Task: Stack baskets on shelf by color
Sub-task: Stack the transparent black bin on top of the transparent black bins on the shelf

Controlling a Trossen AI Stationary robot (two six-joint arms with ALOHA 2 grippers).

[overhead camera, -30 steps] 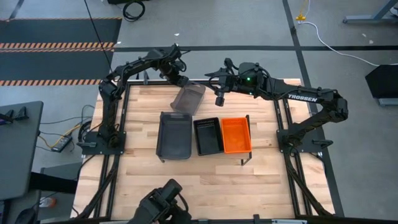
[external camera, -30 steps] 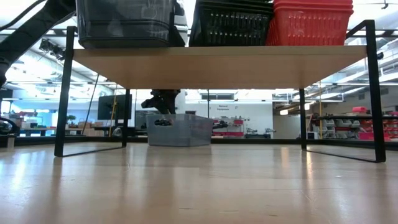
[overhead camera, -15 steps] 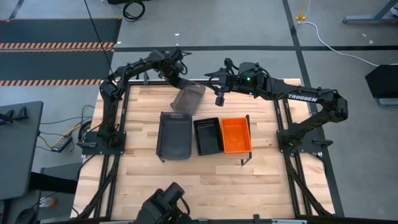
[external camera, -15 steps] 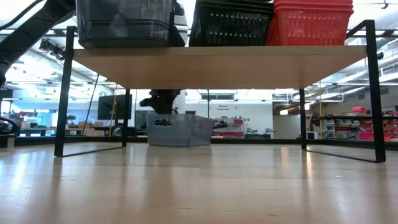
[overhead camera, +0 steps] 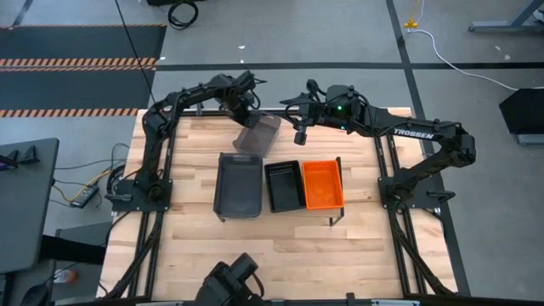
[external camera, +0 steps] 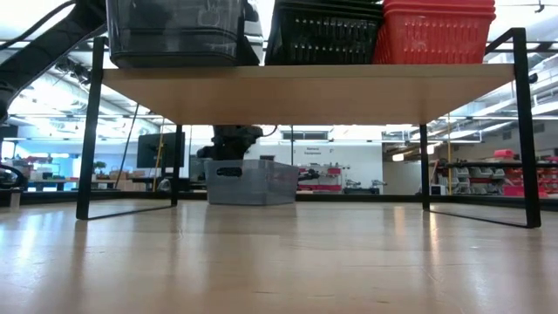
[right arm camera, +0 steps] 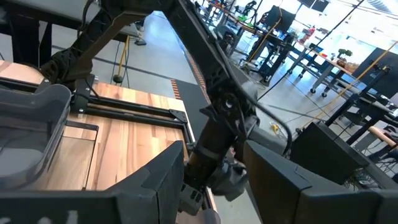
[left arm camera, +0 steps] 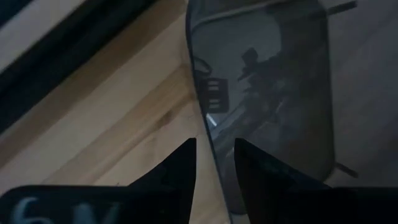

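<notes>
The stacked grey baskets (overhead camera: 239,184) have an open top and matching rounded rim, so the loose grey basket (overhead camera: 257,137) will nest inside when I lower it.
A loose grey basket (overhead camera: 257,133) rests by its bottom on the table behind the shelf (overhead camera: 280,206) and shows under it in the low view (external camera: 251,181). My left gripper (overhead camera: 245,116) points steeply down over its far-left end. In the left wrist view it (left arm camera: 214,144) is open, one finger inside and one outside the basket's end wall (left arm camera: 207,130), with a gap on both sides. Stacked grey baskets (overhead camera: 238,183), black baskets (overhead camera: 285,184) and orange baskets (overhead camera: 323,183) stand side by side on the shelf. My right gripper (overhead camera: 299,133) hangs open, high over the table's far middle.
The shelf's black legs (external camera: 91,131) stand on the table in front of the loose basket. Bare wood lies left of the basket (overhead camera: 191,140) and along the table's near side (overhead camera: 280,246).
My left gripper has sunk toward the loose grey basket's far-left end and tipped steeper, so its fingers now reach down to the end wall's rim. The basket has stayed in place.
</notes>
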